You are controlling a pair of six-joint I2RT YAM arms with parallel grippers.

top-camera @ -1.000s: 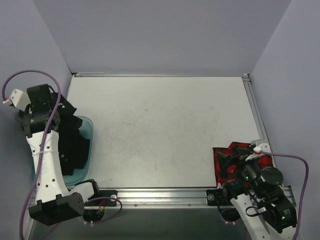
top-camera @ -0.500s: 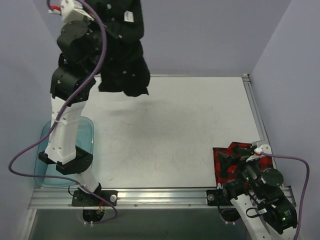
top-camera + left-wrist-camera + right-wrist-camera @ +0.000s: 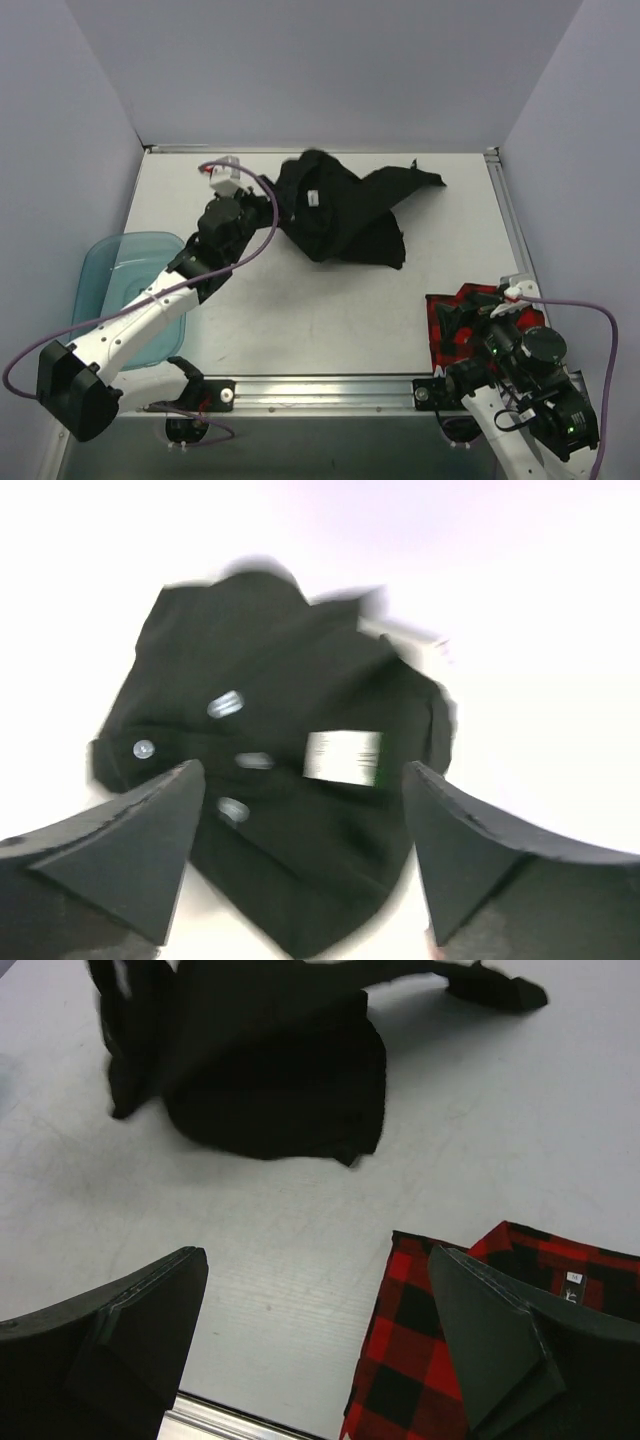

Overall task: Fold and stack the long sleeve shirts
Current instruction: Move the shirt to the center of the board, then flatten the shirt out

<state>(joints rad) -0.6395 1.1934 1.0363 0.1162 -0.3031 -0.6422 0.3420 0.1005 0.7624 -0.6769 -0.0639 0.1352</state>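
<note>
The black shirt lies crumpled, and one of its sleeves trails far away from my left gripper. Next, my right gripper grabs that sleeve before I fold the shirt.
The black long sleeve shirt is still falling, crumpled, over the back middle of the table, its white neck label facing up and one sleeve trailing to the right. My left gripper sits at the shirt's left edge. In the blurred left wrist view this gripper is open, with the black shirt and its white buttons just beyond the fingers. The red-and-black check shirt lies folded at the near right. My right gripper hovers open over its left edge, nothing between the fingers.
A translucent teal tub stands at the near left edge of the table, under the left arm. Purple walls close in the table on three sides. A metal rail runs along the near edge.
The left arm lifted the black shirt out of the tub, swung it high, then flung it out over the back middle of the table and opened its jaws. The right arm has not moved.
</note>
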